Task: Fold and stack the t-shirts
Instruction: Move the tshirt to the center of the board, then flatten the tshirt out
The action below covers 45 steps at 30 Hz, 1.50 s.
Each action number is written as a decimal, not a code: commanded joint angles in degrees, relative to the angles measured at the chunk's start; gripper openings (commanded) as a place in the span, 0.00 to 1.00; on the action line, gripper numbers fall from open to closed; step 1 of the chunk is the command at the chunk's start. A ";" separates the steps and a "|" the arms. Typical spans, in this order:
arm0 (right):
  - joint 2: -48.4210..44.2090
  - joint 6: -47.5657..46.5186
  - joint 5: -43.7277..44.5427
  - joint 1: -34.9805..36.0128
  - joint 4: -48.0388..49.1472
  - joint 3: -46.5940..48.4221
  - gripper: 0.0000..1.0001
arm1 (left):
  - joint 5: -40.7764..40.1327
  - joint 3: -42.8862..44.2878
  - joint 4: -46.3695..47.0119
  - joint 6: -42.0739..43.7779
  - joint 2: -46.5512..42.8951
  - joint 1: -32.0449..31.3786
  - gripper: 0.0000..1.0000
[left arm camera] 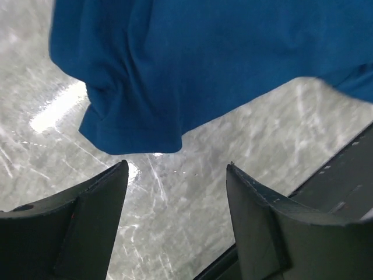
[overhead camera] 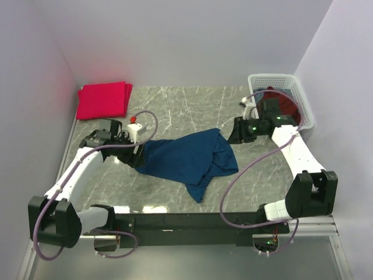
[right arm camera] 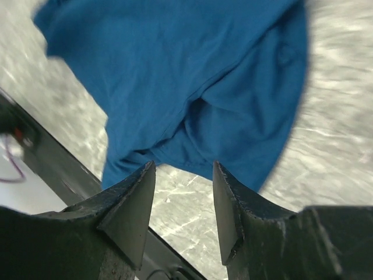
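The navy blue t-shirt's end (overhead camera: 223, 155) is doubled over, so next my right gripper pinches its corner (overhead camera: 235, 170) and lifts together with my left gripper to open the t-shirt before I fold it.
A navy blue t-shirt (overhead camera: 189, 158) lies crumpled in the middle of the table, its print hidden. It also shows in the left wrist view (left arm camera: 221, 64) and the right wrist view (right arm camera: 192, 76). My left gripper (overhead camera: 138, 156) is open and empty just off the shirt's left edge; its jaws stand apart over bare table (left arm camera: 176, 168). My right gripper (overhead camera: 238, 132) is open and empty just right of the shirt's far corner (right arm camera: 184, 166). A folded pinkish-red stack (overhead camera: 104, 100) lies at the back left. A dark maroon shirt (overhead camera: 285, 106) lies in the basket.
A white lattice basket (overhead camera: 285, 81) stands at the back right corner. A black rail (overhead camera: 192, 221) runs along the near table edge. Walls close the left, back and right sides.
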 commanded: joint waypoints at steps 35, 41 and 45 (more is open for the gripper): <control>27.88 -1.42 15.46 6.22 -1.18 5.24 0.00 | -24.37 34.73 13.71 -8.99 41.41 11.98 0.03; 21.99 -3.62 13.34 5.86 -3.47 8.14 0.00 | -7.43 30.29 10.99 -5.25 33.16 12.25 0.66; 20.49 -3.98 11.77 5.86 -5.84 8.58 0.00 | -1.08 22.01 7.75 -1.09 21.66 5.08 0.73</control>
